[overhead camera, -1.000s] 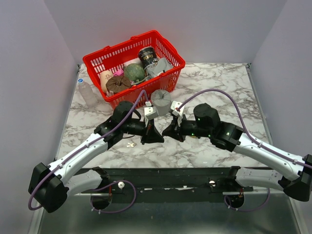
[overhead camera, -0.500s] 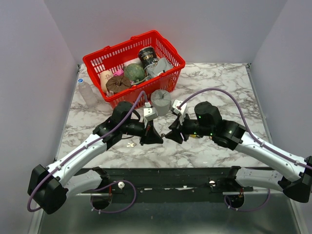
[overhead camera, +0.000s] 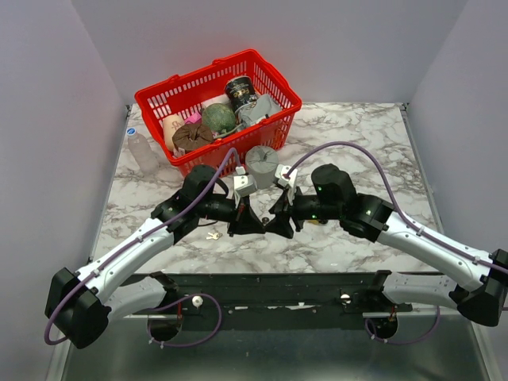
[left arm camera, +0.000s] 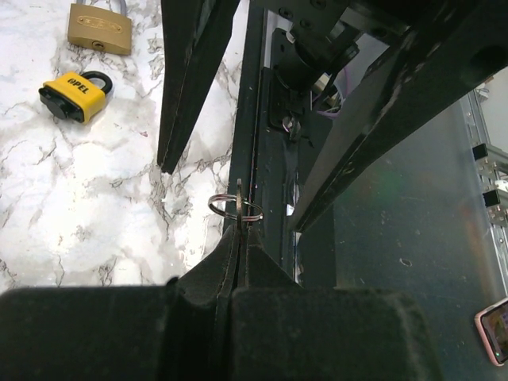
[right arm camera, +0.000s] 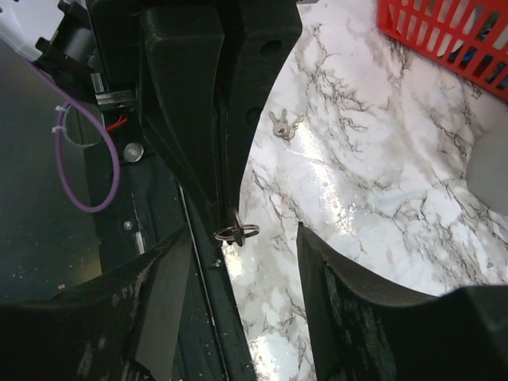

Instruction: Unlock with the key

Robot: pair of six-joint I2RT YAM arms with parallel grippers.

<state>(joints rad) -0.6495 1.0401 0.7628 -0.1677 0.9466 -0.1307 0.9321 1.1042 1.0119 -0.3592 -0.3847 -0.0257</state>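
Note:
The key's blade is covered by my left gripper and only the ring sticks out (left arm camera: pixel 236 208), so next my right gripper grabs the key there (right arm camera: pixel 238 232) before my left gripper lets go.
My left gripper (left arm camera: pixel 238 228) is shut on a small key (left arm camera: pixel 237 208) whose ring sticks out past its fingertips. In the top view the left gripper (overhead camera: pixel 246 225) and my right gripper (overhead camera: pixel 277 224) meet tip to tip above the table's near middle. The right gripper (right arm camera: pixel 244 238) is open, with its jaws on either side of the key ring (right arm camera: pixel 236 232) and not touching it. A brass padlock (left arm camera: pixel 99 29) and a yellow-and-black padlock (left arm camera: pixel 74 93) lie on the marble in the left wrist view. The right arm hides both from above.
A loose bunch of keys (overhead camera: pixel 213 235) lies on the marble by the left gripper. A grey cylinder (overhead camera: pixel 262 165) stands just behind the grippers. At the back left sit a red basket (overhead camera: pixel 279 82) filled with items and a clear bottle (overhead camera: pixel 143 151).
The right gripper has gone from shut to open and shifted left toward the left gripper, so its jaws now straddle the key ring. The left arm has stayed put.

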